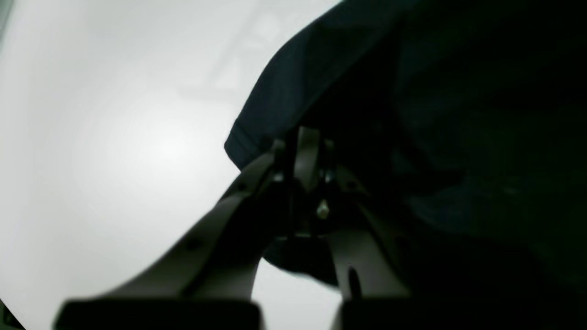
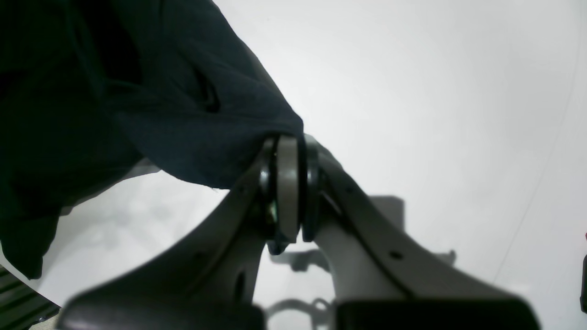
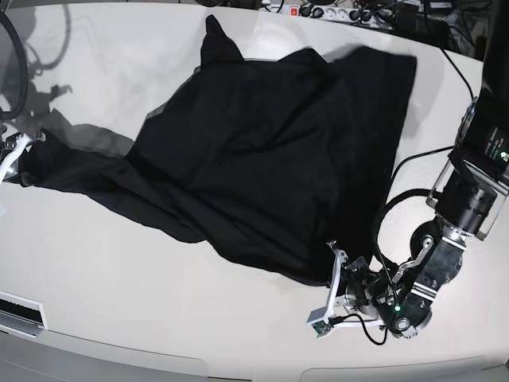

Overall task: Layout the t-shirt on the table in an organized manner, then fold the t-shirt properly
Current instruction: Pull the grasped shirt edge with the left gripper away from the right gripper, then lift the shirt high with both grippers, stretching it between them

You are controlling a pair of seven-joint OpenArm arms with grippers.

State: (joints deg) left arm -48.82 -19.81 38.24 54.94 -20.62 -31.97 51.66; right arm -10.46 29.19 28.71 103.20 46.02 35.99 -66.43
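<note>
The black t-shirt (image 3: 262,139) is lying crumpled towards the back edge, so my left gripper and my right gripper should lift it clear and swing it over towards the front edge (image 3: 167,355).
The black t-shirt (image 3: 262,159) lies rumpled across the white table (image 3: 119,278), with one part stretched out towards the left edge. My left gripper (image 3: 332,261) is at the shirt's near right edge, shut on the fabric. The left wrist view shows its fingers (image 1: 307,146) closed with dark t-shirt (image 1: 458,114) cloth draped over them. My right gripper (image 3: 24,145) holds the stretched tip at the far left. In the right wrist view the right gripper (image 2: 289,146) pinches a corner of the t-shirt (image 2: 160,91) above the table (image 2: 412,91).
A power strip with plugs and cables (image 3: 334,12) lies along the back edge. Dark cables (image 3: 12,48) hang at the back left. A black cable (image 3: 382,231) loops beside the left arm. The table's rounded front edge (image 3: 159,354) runs close below the shirt.
</note>
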